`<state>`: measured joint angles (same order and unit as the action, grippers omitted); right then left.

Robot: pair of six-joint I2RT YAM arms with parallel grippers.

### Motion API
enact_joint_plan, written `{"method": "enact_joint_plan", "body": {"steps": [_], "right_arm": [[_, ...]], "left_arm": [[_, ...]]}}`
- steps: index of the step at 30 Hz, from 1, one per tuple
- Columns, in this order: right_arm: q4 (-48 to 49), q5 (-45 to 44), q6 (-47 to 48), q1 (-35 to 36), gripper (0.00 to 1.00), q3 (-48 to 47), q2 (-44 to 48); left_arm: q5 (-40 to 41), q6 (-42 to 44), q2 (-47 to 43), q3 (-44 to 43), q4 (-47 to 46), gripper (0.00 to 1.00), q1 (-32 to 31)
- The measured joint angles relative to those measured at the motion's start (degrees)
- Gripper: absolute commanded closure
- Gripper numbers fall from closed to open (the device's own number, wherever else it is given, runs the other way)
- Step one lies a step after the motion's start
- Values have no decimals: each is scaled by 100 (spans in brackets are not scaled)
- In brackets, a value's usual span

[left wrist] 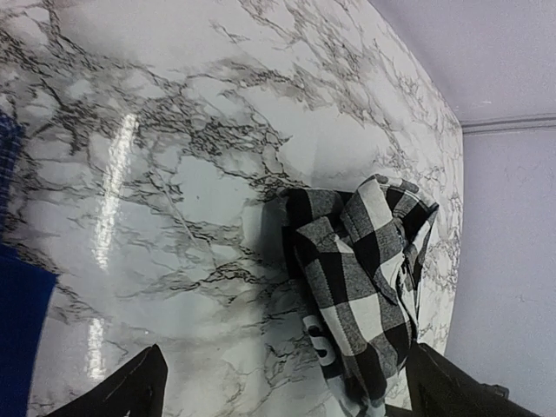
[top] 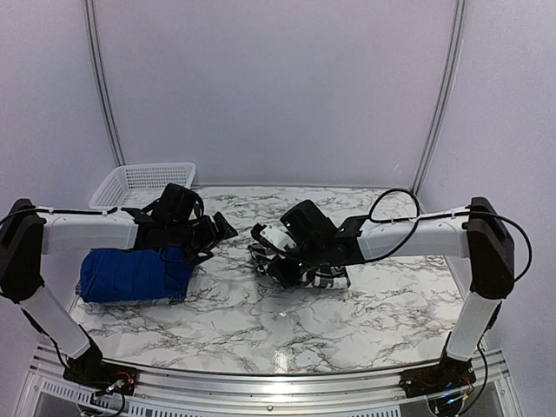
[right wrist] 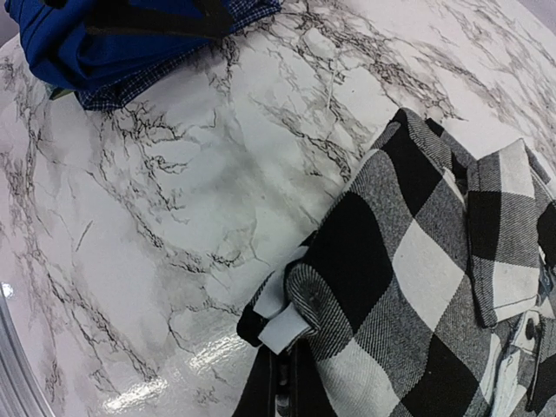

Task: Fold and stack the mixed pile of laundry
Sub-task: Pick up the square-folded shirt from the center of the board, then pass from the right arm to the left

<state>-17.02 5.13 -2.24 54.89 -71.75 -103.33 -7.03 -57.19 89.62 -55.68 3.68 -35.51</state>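
Next, I take the flannel's edge (right wrist: 282,314) from my right gripper with my left gripper and put the flannel on top, because the royal-blue shirt (top: 135,276) is on my left gripper's side.
The black-and-white buffalo-check flannel shirt (top: 306,265) lies crumpled on the marble table at centre. My right gripper (top: 266,240) is shut on its edge; in the right wrist view the closed fingers (right wrist: 282,382) pinch a fold of the flannel (right wrist: 417,261). The royal-blue shirt (top: 130,274) lies bundled at the left, over the small-checked navy cloth (right wrist: 174,65). My left gripper (top: 223,228) hovers between the blue bundle and the flannel, open and empty (left wrist: 287,369), with the flannel (left wrist: 365,287) just ahead. The pale blue T-shirt does not show.
A white lattice basket (top: 143,181) stands at the back left corner. The marble table (top: 287,321) shows bare in front of both garments. Grey walls close in the back and sides.
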Motion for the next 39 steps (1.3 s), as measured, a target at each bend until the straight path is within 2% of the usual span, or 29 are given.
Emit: {"method": "enact_joint_plan", "body": {"steps": [12,18,20,25,29,31,35,39], "right_arm": [[46,197,-129,0,100,-76,-74],[63,262,-208,0,100,-295,-192],[63,280,-221,0,100,-352,-219],[24,282,-229,-4,100,-356,-251],[-7,330,-232,-4,100,-356,-267],[-7,354,-234,-4,95,-356,-267],[-2,411,-282,-2,74,-356,-210],[-17,442,-345,0,58,-332,264]], "left_arm": [[-170,-1410,1405,-256,-1137,1,-688],[-271,-1720,2074,-625,-1456,2,-922],[-385,-1746,2245,-741,-1696,9,-946],[-671,-1794,2568,-785,-2262,44,-931],[-800,-1685,2632,-713,-2527,98,-927],[-863,-1515,2627,-702,-2618,100,-901],[-968,-1154,2575,-719,-2546,100,-850],[-868,-553,2531,-986,-1580,100,-831]]}}
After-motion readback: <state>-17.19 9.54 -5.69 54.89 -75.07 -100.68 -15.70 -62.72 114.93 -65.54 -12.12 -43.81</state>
